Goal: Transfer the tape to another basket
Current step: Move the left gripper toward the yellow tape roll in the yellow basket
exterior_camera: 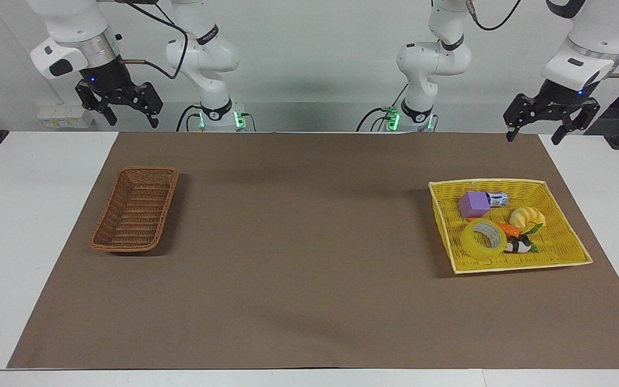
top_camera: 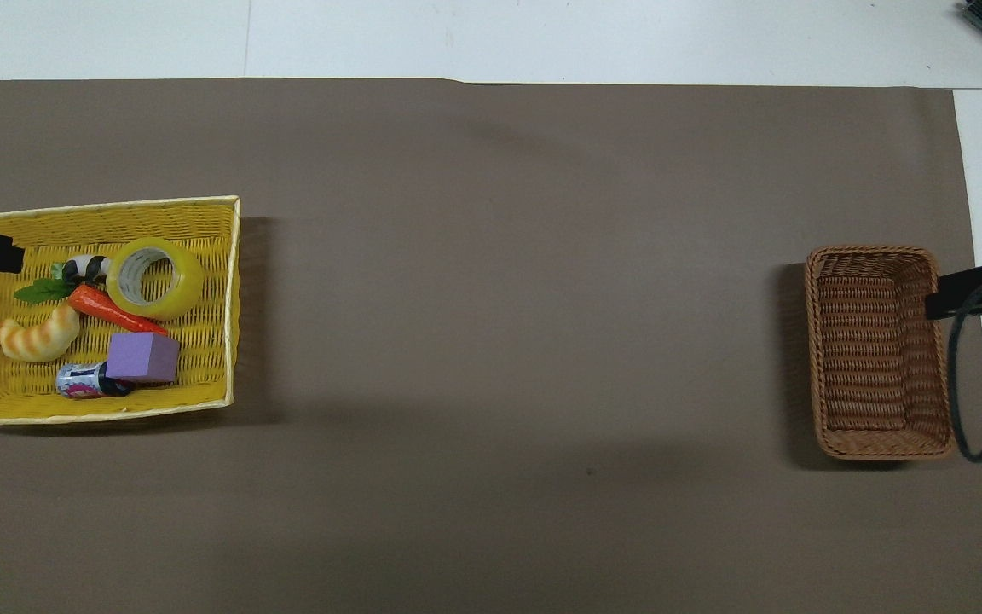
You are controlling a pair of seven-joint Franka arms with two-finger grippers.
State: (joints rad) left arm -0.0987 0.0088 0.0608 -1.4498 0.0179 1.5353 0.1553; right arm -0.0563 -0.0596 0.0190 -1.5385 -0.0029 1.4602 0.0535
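The tape's rim cuts the black-and-white toy off from view, so the toy's hidden head should come into sight when the robot lifts the tape.
The tape is a yellow translucent roll with a white core. It lies in the yellow woven tray at the left arm's end, at the tray's side farthest from the robots. It also shows in the overhead view. The brown wicker basket stands empty at the right arm's end; its rim shows in the overhead view. My left gripper is open and empty, raised high by the tray's end of the table. My right gripper is open and empty, raised high by the basket's end.
The yellow tray also holds a purple block, a croissant toy, an orange carrot, a small can and a black-and-white toy. A brown mat covers the table between tray and basket.
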